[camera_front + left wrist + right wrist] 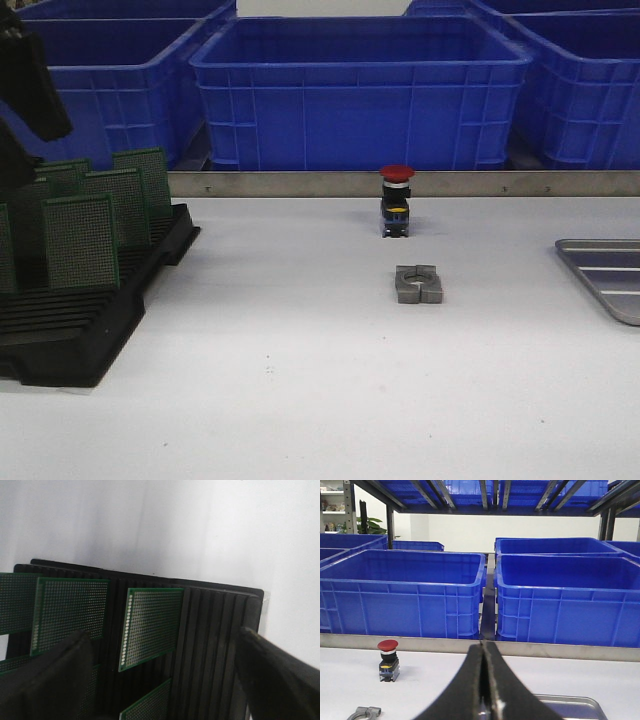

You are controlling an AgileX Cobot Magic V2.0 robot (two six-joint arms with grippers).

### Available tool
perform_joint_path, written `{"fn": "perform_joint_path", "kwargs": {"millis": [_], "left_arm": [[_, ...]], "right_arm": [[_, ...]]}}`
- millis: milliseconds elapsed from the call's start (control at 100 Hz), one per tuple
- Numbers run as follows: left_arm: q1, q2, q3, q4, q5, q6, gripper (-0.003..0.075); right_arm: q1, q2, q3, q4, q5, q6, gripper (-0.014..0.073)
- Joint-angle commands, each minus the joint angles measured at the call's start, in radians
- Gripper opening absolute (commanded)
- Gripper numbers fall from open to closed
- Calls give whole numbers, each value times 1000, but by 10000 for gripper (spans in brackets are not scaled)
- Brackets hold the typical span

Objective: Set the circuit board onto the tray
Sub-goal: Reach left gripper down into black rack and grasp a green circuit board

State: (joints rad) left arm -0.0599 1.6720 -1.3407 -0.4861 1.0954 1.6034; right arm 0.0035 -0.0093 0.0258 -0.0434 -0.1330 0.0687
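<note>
Both flat sides of the circuit board [152,625] beside the empty slots are facing my left gripper's open fingers, so I should keep moving down until the fingers straddle the circuit board's top edge [79,199].
Several green perforated circuit boards [80,240] stand upright in a black slotted rack [100,330] at the table's left. My left gripper [165,680] hovers over the rack, open and empty, its fingers [55,680] wide apart either side of one board [152,625]; more boards [70,612] stand beside it. The silver-grey tray [610,275] lies at the table's right edge, empty where visible. My right gripper [484,680] is shut with nothing in it, above the table near the tray [570,705]. It is out of the front view.
A red-capped push-button switch [396,200] stands mid-table at the back, with a grey metal clamp [418,283] in front of it. Big blue crates [360,90] stand behind a metal rail [300,183]. The left arm [30,90] looms at the upper left.
</note>
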Motion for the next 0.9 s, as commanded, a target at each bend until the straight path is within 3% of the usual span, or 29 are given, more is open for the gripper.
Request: {"fn": "perform_joint_path", "kwargs": {"millis": [0, 330, 890], "left_arm": [[2, -14, -32, -47, -20, 15, 547], [2, 54, -35, -47, -110, 40, 547], [2, 150, -41, -47, -115, 40, 547]], "right_arm": [[0, -23, -14, -11, -69, -2, -69], [0, -23, -14, -11, -69, -2, -69], [0, -23, -14, -11, -69, -2, -69]]}}
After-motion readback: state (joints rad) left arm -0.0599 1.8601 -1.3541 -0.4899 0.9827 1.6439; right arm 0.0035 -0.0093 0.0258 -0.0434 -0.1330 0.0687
